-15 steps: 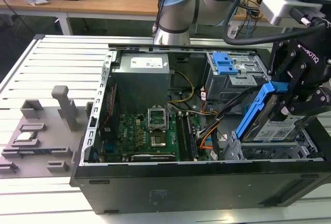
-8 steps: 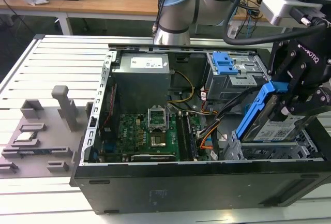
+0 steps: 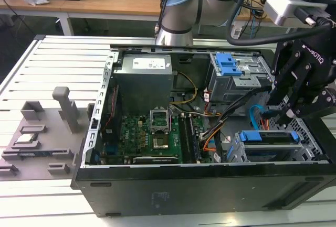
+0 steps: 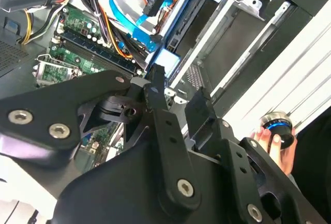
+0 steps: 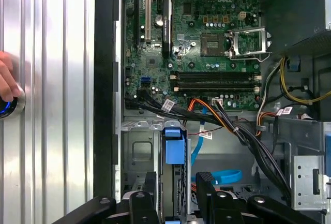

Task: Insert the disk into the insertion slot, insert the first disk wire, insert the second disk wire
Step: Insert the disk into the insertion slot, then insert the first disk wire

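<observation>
I expect only the red and yellow wires (image 3: 264,124) to bend along when I carry the black connector (image 3: 270,114), because they run apart from the light blue cable.
The disk (image 3: 266,137) lies in its bright blue carrier inside the insertion slot (image 3: 240,151), the low silver cage at the case's corner on the exterior view's right. My gripper (image 3: 286,114) hangs just above it. In both wrist views the black fingers (image 5: 147,195) stand apart on either side of the carrier's blue tab (image 5: 174,146) with small gaps, so my gripper (image 5: 176,189) is open. The second disk wire (image 5: 222,176), a light blue flat cable, loops beside the disk and curves up past a black connector on red and yellow wires (image 4: 155,2).
A taller grey cage with blue latches (image 3: 231,71) stands behind the slot. The motherboard (image 3: 152,138) and power supply (image 3: 144,75) take up the case's other side. A person's hand (image 4: 266,137) holds a knob on the slatted table (image 5: 57,79) beside the case.
</observation>
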